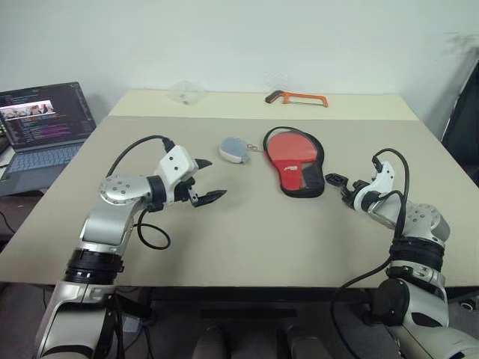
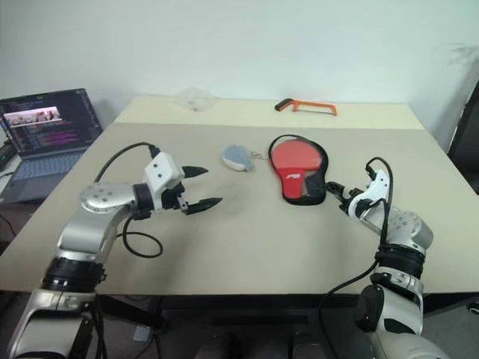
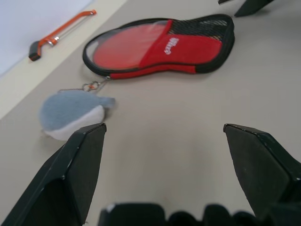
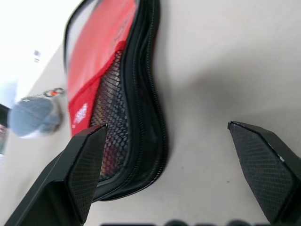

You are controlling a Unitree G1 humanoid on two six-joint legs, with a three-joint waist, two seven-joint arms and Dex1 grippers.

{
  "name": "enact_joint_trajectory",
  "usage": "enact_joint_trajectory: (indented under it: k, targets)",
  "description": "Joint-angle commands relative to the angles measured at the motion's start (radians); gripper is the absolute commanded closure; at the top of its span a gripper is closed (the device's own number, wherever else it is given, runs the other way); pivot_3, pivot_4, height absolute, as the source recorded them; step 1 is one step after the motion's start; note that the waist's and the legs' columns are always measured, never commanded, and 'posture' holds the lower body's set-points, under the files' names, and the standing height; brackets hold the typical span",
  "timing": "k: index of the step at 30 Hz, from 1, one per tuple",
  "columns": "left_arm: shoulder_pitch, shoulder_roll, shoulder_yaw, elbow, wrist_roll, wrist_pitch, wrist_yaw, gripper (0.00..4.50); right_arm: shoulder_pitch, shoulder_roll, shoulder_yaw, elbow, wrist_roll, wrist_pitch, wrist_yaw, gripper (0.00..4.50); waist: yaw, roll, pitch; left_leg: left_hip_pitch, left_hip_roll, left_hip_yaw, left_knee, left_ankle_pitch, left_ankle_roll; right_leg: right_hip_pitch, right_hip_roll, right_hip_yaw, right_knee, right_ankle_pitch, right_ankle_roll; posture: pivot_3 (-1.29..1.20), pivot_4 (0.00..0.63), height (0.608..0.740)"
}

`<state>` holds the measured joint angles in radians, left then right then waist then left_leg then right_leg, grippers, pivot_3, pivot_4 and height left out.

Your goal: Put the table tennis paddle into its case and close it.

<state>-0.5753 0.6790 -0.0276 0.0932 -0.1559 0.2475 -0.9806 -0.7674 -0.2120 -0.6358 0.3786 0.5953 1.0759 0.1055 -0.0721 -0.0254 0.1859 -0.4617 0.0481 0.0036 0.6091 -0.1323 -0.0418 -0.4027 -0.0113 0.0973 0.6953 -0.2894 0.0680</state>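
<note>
My gripper will drag the grey-blue plush keychain (image 1: 233, 150) along when it pulls the case, because a short chain (image 1: 254, 148) runs from the keychain to the case's edge.
The case (image 1: 302, 176) lies flat on the table's middle, black-trimmed, with a red lettered panel and black mesh at its narrow end. The table tennis paddle (image 1: 288, 146) sits inside it: its round red face shows in the wide end, and the handle is hidden under the panel. My left gripper (image 1: 214, 179) hovers open and empty over the table, well left of the case. My right gripper (image 1: 338, 186) is open and empty too, just right of the case's narrow end (image 4: 117, 155), whose zipped black edge faces it. Seen from the left wrist, the case (image 3: 188, 47) lies beyond the open left gripper (image 3: 164, 129).
A grey-blue plush keychain (image 1: 235, 149) lies just left of the case. An orange hacksaw (image 1: 296, 97) and a clear plastic item (image 1: 185, 91) rest at the table's far edge. An open laptop (image 1: 45, 127) stands on a side table to the left.
</note>
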Motion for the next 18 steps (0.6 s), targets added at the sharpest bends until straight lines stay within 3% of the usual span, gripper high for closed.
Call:
enact_joint_trajectory:
  k: [1,18]
  targets:
    - [0.009,0.021,0.018,-0.062,-0.007,0.008,0.012,0.05,-0.03,0.036,0.03,0.011,0.055,0.018,0.031,0.0,-0.012,0.0,0.0,0.0,0.0,0.0,0.0,0.0,0.0,0.0,0.001,0.0,0.0,0.0,0.0,0.0,0.15,0.74]
    - [0.011,0.025,0.008,-0.071,-0.001,0.0,0.039,0.05,-0.074,0.101,0.125,0.075,0.057,-0.063,0.034,0.0,-0.017,0.0,0.0,0.0,0.001,0.0,-0.001,0.0,0.0,-0.002,0.002,0.0,0.001,-0.001,-0.002,0.0,0.15,0.74]
